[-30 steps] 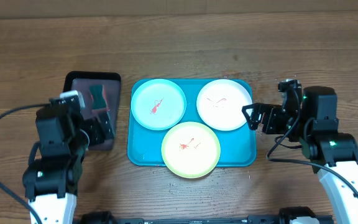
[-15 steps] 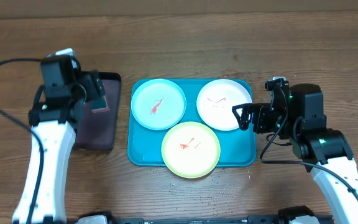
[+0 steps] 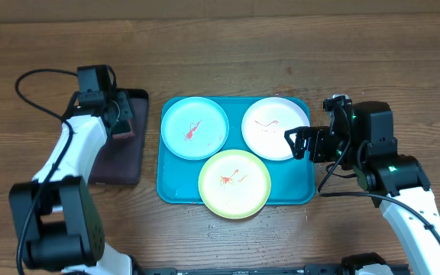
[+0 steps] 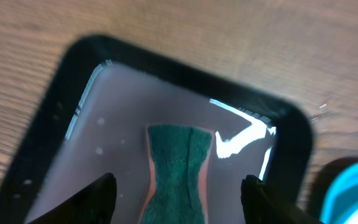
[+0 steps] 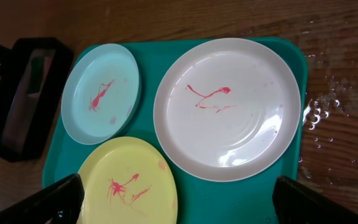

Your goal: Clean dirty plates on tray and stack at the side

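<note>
Next, my right gripper goes to the smeared yellow-green plate and pinches its edge [image 3: 268, 177] before my left gripper wipes it, because the plate lies loose over the teal tray's front rim [image 3: 234, 208].
The teal tray [image 3: 176, 187] holds three plates, each with red smears: a light blue plate [image 3: 195, 127] at back left, a white plate [image 3: 275, 127] at back right, a yellow-green plate [image 3: 234, 183] in front. They also show in the right wrist view: tray [image 5: 294, 186], blue plate [image 5: 101, 93], white plate [image 5: 229, 109], yellow-green plate [image 5: 129, 183]. My right gripper [image 3: 302, 143] [image 5: 178, 199] is open and empty at the white plate's right edge. My left gripper [image 3: 123, 122] [image 4: 176, 196] is open, its fingers on either side of a green sponge [image 4: 177, 171].
A small dark black-rimmed tray [image 3: 117, 164] [image 4: 104, 53] with wet grey liquid lies left of the teal tray and holds the sponge. Water drops [image 5: 319, 112] lie on the wooden table right of the teal tray.
My left arm has swung from the front left to the far end of the dark tray, over the sponge. My right gripper has shifted left to the white plate's edge.
</note>
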Tool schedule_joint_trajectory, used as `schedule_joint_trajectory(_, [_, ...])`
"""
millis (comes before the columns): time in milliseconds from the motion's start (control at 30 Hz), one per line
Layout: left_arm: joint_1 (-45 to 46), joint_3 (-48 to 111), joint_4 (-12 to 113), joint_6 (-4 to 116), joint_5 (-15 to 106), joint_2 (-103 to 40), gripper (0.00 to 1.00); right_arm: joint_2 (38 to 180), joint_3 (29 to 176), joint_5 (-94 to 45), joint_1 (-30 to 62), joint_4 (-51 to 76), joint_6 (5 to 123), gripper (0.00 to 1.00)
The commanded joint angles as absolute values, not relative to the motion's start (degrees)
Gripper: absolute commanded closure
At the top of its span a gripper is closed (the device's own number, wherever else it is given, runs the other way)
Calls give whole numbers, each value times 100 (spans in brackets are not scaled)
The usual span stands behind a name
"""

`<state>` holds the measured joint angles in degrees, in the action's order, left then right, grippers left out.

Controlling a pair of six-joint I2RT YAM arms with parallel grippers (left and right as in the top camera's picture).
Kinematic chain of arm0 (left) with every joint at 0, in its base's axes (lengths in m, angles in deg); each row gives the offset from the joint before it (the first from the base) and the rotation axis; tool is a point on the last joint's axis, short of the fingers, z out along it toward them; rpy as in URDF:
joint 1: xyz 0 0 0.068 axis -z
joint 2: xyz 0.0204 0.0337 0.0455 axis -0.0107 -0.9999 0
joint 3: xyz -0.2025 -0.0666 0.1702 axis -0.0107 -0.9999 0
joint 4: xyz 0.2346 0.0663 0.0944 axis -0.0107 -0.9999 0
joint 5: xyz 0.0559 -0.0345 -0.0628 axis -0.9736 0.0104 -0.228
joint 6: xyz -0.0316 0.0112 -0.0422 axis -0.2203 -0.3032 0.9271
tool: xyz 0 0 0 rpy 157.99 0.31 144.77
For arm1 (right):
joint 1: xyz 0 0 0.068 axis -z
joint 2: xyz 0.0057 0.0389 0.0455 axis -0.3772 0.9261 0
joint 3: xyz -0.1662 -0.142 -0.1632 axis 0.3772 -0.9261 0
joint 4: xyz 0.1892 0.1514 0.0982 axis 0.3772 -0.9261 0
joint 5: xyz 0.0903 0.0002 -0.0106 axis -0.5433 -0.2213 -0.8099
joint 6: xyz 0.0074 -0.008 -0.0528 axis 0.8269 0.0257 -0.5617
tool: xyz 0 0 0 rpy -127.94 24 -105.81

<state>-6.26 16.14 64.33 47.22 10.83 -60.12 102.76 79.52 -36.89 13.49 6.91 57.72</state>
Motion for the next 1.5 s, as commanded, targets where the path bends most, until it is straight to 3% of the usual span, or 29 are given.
schedule_joint_trajectory(0, [-617, 1703, 6477, 4781, 991, -6383, 44, 10261, 8109, -3649, 1317, 746, 5733, 2])
schedule_joint_trajectory(133, [-619, 1703, 6473, 4781, 993, -6558, 55, 10261, 8109, -3649, 1317, 761, 5733, 4])
schedule_joint_trajectory(667, [-622, 1697, 6412, 4779, 989, -6836, 60, 10261, 8109, -3651, 1317, 770, 5737, 9])
schedule_joint_trajectory(867, [-622, 1697, 6423, 4779, 991, -6847, 96, 10261, 8109, -3651, 1317, 753, 5757, 11])
schedule_joint_trajectory(1167, [-622, 1817, 5850, 4779, 1000, -6287, 96, 10261, 8081, -3660, 1314, 326, 5754, 11])
schedule_joint_trajectory(1467, [-622, 1815, 4359, 4781, 1378, -5382, 96, 10849, 8076, -4255, 1310, -408, 5752, 15])
